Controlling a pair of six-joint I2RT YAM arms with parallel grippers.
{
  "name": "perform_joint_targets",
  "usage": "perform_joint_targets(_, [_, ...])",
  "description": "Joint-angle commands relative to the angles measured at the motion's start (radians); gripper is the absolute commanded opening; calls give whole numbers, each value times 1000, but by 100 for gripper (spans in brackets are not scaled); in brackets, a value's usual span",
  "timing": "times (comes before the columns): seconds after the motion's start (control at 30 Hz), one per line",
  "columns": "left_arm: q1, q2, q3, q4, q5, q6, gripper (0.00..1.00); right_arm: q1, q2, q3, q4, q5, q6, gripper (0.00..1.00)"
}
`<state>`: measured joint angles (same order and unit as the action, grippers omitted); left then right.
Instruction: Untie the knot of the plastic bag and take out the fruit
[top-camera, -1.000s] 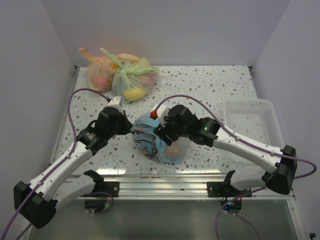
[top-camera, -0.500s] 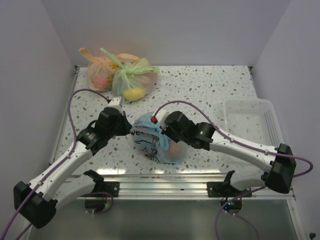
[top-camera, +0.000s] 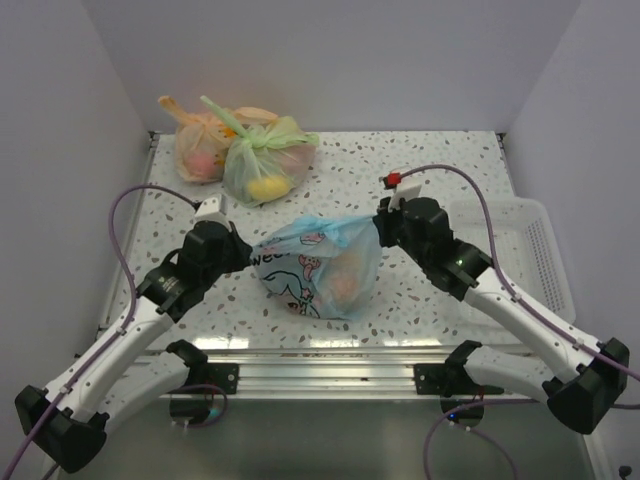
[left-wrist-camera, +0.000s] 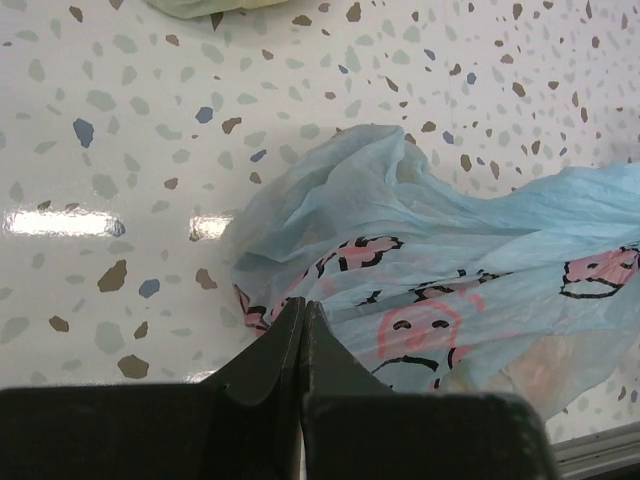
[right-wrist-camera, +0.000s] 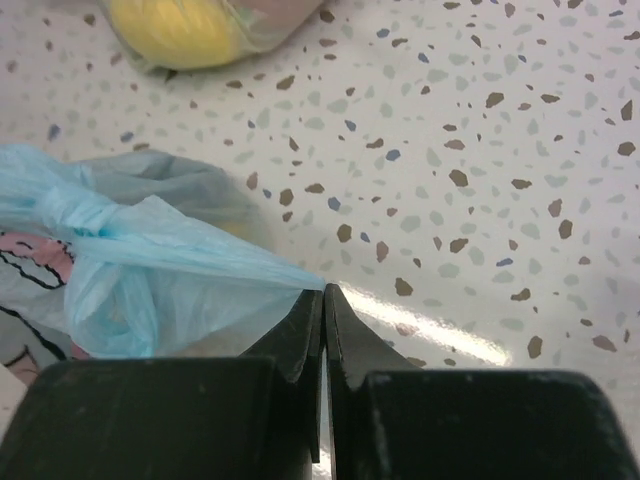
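Observation:
Next, my left gripper takes the bag's film (top-camera: 304, 228) next to the knot and pulls it away, because the blue piece of the bag is stretched tight from the bunched knot (top-camera: 335, 229) to my right gripper.
The light blue plastic bag (top-camera: 312, 268) with its pink-and-black print lies mid-table, stretched between both arms. My left gripper (top-camera: 247, 258) is shut on the bag's printed left edge (left-wrist-camera: 340, 270), the film pinched at the jaw tips (left-wrist-camera: 303, 306). At the bag's upper right, my right gripper (top-camera: 379, 231) is shut (right-wrist-camera: 323, 291) on a blue handle strip (right-wrist-camera: 200, 255) that runs taut from the knot (right-wrist-camera: 85, 215). The knot is still tied. Fruit (top-camera: 345, 281) shows only as a dim pink-orange shape through the film.
A green bag (top-camera: 265, 160) and an orange bag (top-camera: 198, 145), both knotted and holding fruit, lie at the back left. A white tray (top-camera: 505, 240) stands at the right edge, just beyond my right arm. Walls close in the table on three sides.
My right gripper shut on the blue strip and pulled it right and back, away from the bag's top. The bag stretched out wider. My left arm shifted slightly left, still shut.

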<state>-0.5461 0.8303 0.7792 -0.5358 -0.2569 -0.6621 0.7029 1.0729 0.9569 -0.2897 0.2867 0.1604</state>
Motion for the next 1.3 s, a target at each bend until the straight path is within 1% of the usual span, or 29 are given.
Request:
perform_joint_targets(0.0, [9, -34, -7, -78, -122, -31, 0, -43, -56, -26, 174, -18, 168, 0])
perform_joint_targets(0.07, [9, -54, -26, -85, -107, -40, 0, -43, -74, -43, 227, -72, 189, 0])
perform_joint_targets(0.1, [9, -62, -52, -90, -99, -54, 0, -43, -79, -67, 285, -152, 203, 0])
perform_joint_targets(0.17, [9, -88, -83, -92, -73, -62, 0, -43, -82, -89, 343, -251, 192, 0])
perform_joint_targets(0.2, [9, -97, -110, -90, -61, -53, 0, -42, -76, -92, 362, -312, 151, 0])
perform_joint_targets(0.23, [9, -117, -119, -73, -21, -35, 0, -43, -68, -89, 351, -421, 122, 0])
perform_joint_targets(0.27, [9, -128, -127, -61, 5, -12, 7, -42, -53, -86, 339, -467, 107, 0])
perform_joint_targets(0.3, [9, -138, -130, -46, 33, 40, 16, -42, -50, -89, 319, -498, 82, 0])
perform_joint_targets(0.33, [11, -155, -127, -15, 83, 70, 36, -42, -45, -92, 308, -544, 67, 0])
perform_joint_targets(0.37, [9, -163, -120, 2, 106, 99, 49, -42, -44, -93, 294, -557, 53, 0])
perform_joint_targets(0.4, [9, -165, -92, 14, 126, 160, 60, -42, -39, -90, 253, -564, 19, 0])
perform_joint_targets(0.43, [9, -157, -74, 29, 155, 188, 79, -42, -37, -86, 233, -569, 2, 0])
perform_joint_targets(0.5, [9, -129, -5, 33, 169, 263, 89, -42, -33, -66, 172, -570, -45, 0])
perform_joint_targets(0.53, [9, -85, 20, 27, 171, 284, 90, -43, -33, -58, 156, -570, -59, 0])
perform_joint_targets(0.6, [9, -30, 84, 19, 177, 344, 91, -42, -25, -38, 120, -578, -88, 0])
perform_joint_targets(0.63, [8, 25, 118, 17, 185, 379, 91, -40, -24, -23, 110, -589, -102, 0])
perform_joint_targets(0.67, [8, 50, 118, 19, 192, 380, 91, -40, -19, -17, 100, -592, -108, 0])
perform_joint_targets(0.7, [8, 97, 146, 23, 203, 415, 91, -40, -14, -11, 83, -596, -114, 0])
perform_joint_targets(0.77, [3, 139, 170, 39, 238, 449, 91, -40, -8, -1, 67, -600, -125, 0])
perform_joint_targets(0.87, [-29, 197, 196, 71, 248, 508, 90, -39, -10, 5, 54, -597, -136, 0])
perform_joint_targets(0.97, [-118, 254, 219, 71, 206, 561, 89, -39, -11, 5, 52, -593, -139, 0])
perform_joint_targets(1.03, [-146, 291, 221, 79, 141, 581, 88, -39, -10, 6, 52, -595, -137, 0])
perform_joint_targets(1.07, [-153, 303, 223, 83, 133, 581, 87, -37, -8, 6, 52, -597, -134, 0])
perform_joint_targets(1.17, [-152, 335, 227, 114, 105, 579, 82, -37, -10, 3, 54, -595, -130, 0])
perform_joint_targets(1.27, [-152, 339, 236, 141, 51, 565, 68, -37, -22, -12, 55, -574, -127, 0])
